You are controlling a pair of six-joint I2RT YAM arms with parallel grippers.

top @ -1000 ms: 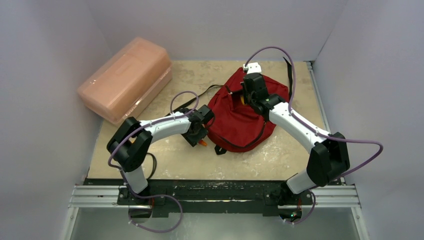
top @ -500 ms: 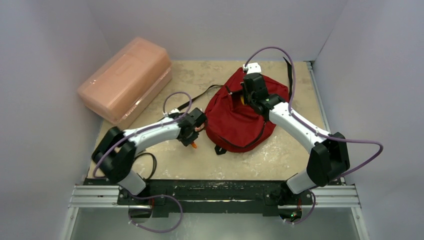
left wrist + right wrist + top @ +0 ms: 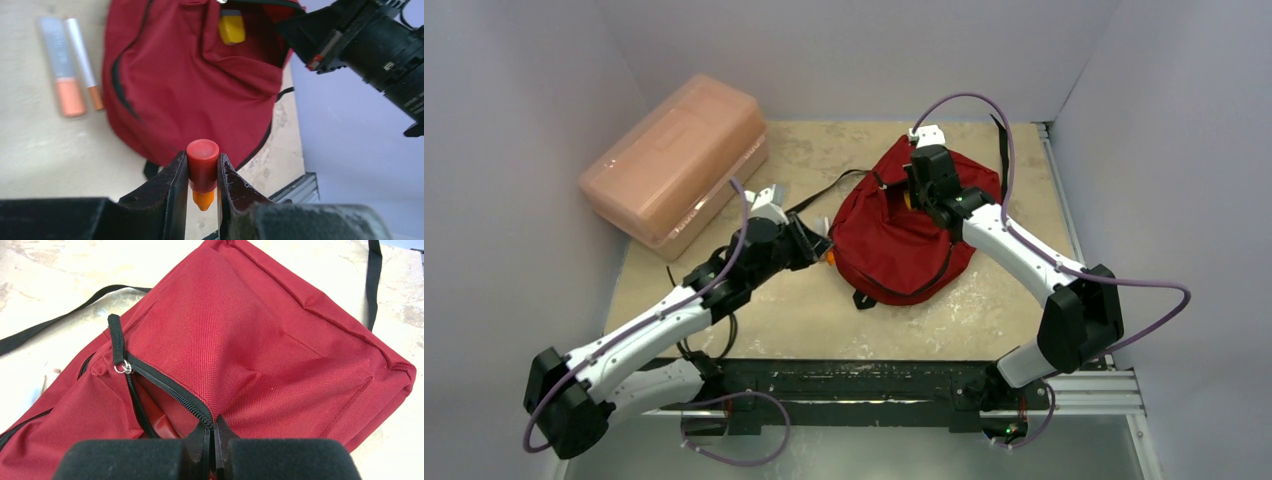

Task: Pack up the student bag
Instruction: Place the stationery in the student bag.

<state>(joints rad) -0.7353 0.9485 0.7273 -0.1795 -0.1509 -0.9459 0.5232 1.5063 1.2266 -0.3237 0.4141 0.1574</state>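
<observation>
My right gripper is holding the bag's opening (image 3: 896,199) up. My left gripper should keep moving the marker in until it hangs next to the yellow item (image 3: 909,201), and then let go.
The dark red student bag (image 3: 894,245) lies at the table's middle, its top zipper open. It also shows in the left wrist view (image 3: 200,75) and the right wrist view (image 3: 280,340). My right gripper (image 3: 916,192) (image 3: 214,432) is shut on the bag's zipper edge and holds the opening up. My left gripper (image 3: 822,250) (image 3: 202,172) is shut on a marker with a red cap and orange tip (image 3: 202,167), just left of the bag and pointing at it. A yellow item (image 3: 232,27) sits inside the opening.
A pink translucent plastic box (image 3: 679,155) stands at the back left. Two pens (image 3: 65,67) lie on the table beside the bag. Black bag straps (image 3: 824,195) trail toward the back. Walls close in on three sides.
My left arm has risen, and its gripper has turned toward the bag and moved slightly away from me with the marker. The right gripper has kept its hold.
</observation>
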